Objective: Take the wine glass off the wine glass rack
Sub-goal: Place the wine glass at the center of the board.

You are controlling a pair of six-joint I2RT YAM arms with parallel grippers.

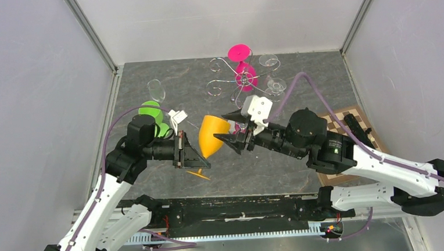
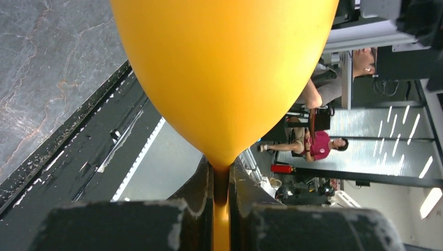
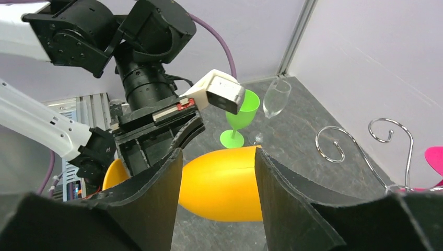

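My right gripper should move back and pinch the bowl's rim (image 1: 218, 120), because the orange wine glass's wide bowl (image 1: 211, 136) fills its spread fingers.
My left gripper (image 1: 197, 160) (image 2: 221, 170) is shut on the stem of an orange wine glass (image 1: 213, 135) (image 2: 224, 73), held tilted above the table in front of the rack, its foot (image 1: 199, 174) low and near. My right gripper (image 1: 230, 141) (image 3: 218, 155) is open just right of the orange bowl (image 3: 222, 183), which shows between its spread fingers. I cannot tell whether they touch it. The chrome wine glass rack (image 1: 231, 78) (image 3: 334, 149) stands at the back. A pink glass (image 1: 246, 75) and clear glasses (image 1: 270, 62) hang on it.
A green glass (image 1: 151, 114) (image 3: 239, 112) and a clear glass (image 1: 156, 90) (image 3: 275, 97) stand on the table at the back left. A wooden chessboard (image 1: 347, 121) lies at the right. White walls enclose the table on three sides.
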